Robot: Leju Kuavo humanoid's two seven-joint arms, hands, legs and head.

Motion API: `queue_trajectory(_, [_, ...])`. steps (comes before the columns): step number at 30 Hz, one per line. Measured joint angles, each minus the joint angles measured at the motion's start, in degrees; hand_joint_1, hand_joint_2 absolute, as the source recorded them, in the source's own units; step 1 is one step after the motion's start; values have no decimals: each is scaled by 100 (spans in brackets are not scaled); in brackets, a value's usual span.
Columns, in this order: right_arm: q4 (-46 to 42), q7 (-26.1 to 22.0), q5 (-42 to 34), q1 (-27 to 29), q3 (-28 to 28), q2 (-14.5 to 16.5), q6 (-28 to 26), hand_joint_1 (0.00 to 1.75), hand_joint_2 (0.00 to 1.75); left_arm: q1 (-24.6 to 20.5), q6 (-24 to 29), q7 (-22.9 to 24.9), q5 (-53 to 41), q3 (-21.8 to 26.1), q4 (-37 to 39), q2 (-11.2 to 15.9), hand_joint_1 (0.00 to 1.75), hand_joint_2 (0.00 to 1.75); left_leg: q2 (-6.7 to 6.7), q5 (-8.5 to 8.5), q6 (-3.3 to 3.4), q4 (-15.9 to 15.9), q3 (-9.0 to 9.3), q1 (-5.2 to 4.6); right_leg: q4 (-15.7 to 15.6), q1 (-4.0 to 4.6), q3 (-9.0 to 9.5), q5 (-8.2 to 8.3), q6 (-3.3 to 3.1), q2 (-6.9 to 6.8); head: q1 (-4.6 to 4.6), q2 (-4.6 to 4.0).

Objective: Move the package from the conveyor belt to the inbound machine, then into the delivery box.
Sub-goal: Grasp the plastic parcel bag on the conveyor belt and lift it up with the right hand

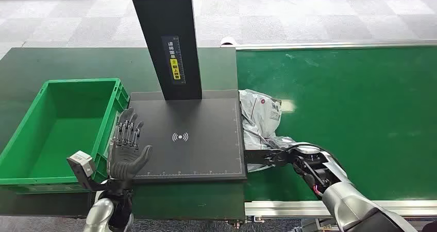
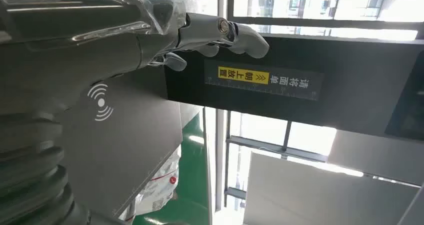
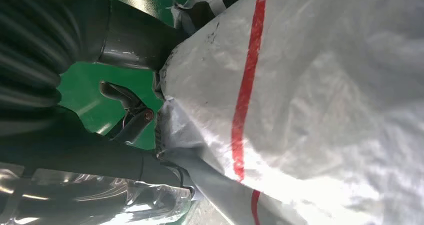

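Note:
The package's loose plastic (image 1: 265, 112) lies slack and creased (image 1: 253, 135), so I expect the package to crumple and fold around my grip when I carry it to the delivery box.
The package (image 1: 260, 113), a crumpled grey-white plastic bag with a red stripe, lies on the green conveyor belt (image 1: 350, 113) against the right edge of the inbound machine's black plate (image 1: 206, 154). My right hand (image 1: 278, 157) grips the package's near end; in the right wrist view the bag (image 3: 325, 110) sits between the thumb (image 3: 130, 42) and the fingers (image 3: 150, 167). My left hand (image 1: 126, 147) hovers open, fingers spread, over the plate's left edge beside the green delivery box (image 1: 77, 81). In the left wrist view the left hand (image 2: 215, 32) reaches over the plate (image 2: 125, 140), with the package (image 2: 160, 185) beyond.
The machine's black post (image 1: 170, 36) with a yellow label rises from the back of the plate. The delivery box stands on a dark table left of the machine. A metal rail (image 1: 288, 207) borders the belt's near side.

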Motion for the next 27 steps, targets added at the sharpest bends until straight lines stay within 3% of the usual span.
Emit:
queue_trajectory(5, [-211, -199, -212, 69, -157, -42, -379, 175, 175, 124, -17, -22, -20, 92, -142, 4, 0, 175, 15, 0, 0, -1, -12, 1, 2, 1, -16, 4, -4, 13, 2, 0])
queue_trajectory(11, [-967, -473, -435, 177, -762, -92, -1028, 175, 175, 365, -78, -124, -98, 283, -365, 2, 0, 175, 25, -1, -1, -2, -19, 3, 3, 4, -32, 3, -5, 23, 0, 0])
queue_trajectory(27, [-2648, -687, -398, 774, -1929, -80, -1899, 175, 175, 594, 124, -261, 13, 627, -718, -122, 0, 175, 10, -1, -1, -2, -31, 1, 3, 1, -37, 2, -4, 17, 0, 0])
